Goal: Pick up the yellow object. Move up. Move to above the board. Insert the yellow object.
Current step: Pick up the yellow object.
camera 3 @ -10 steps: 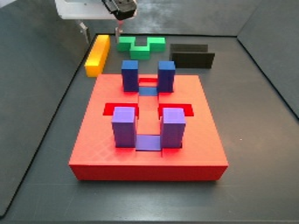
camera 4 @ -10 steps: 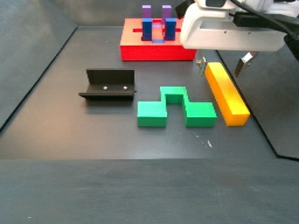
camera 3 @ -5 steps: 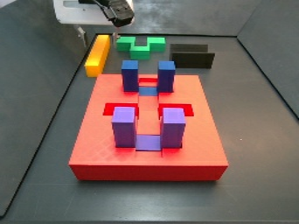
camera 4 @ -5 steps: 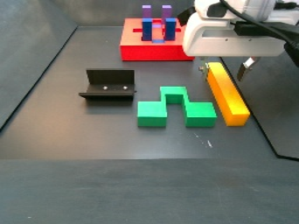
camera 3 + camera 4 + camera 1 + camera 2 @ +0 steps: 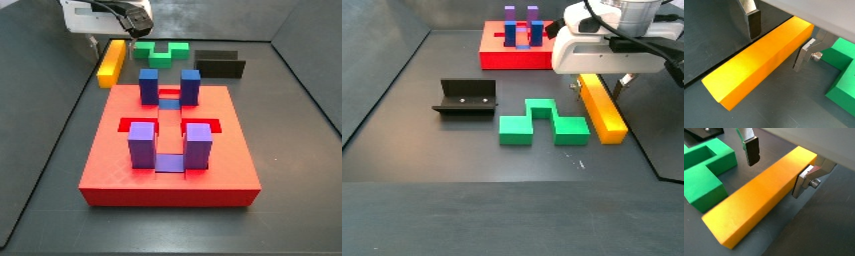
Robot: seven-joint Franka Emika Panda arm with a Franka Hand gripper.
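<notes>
The gaps (image 5: 170, 145) between the purple posts and the blue posts are in line with each other. The yellow object (image 5: 112, 63) will go lengthwise through both gaps when I put it in.
The yellow object (image 5: 754, 67) is a long yellow-orange bar lying flat on the grey floor; it also shows in the wrist view (image 5: 754, 205) and in both side views (image 5: 111, 62) (image 5: 603, 108). My gripper (image 5: 779, 39) is open and low over the middle of the bar, also seen in the wrist view (image 5: 777, 167) and in both side views (image 5: 110, 38) (image 5: 599, 78). One finger (image 5: 754, 22) stands apart from the bar's side. The other finger (image 5: 803, 54) is close against the opposite side. The red board (image 5: 167, 150) with purple and blue posts lies apart from the bar (image 5: 523, 55).
A green notched block (image 5: 543, 122) lies next to the bar (image 5: 843, 70) (image 5: 704, 173) (image 5: 167, 50). The black fixture (image 5: 465, 97) stands beyond it (image 5: 221, 65). The tray's walls (image 5: 40, 60) run close beside the bar.
My gripper has come down over the bar's middle; its fingers now straddle the bar. The bar, board and blocks have not moved.
</notes>
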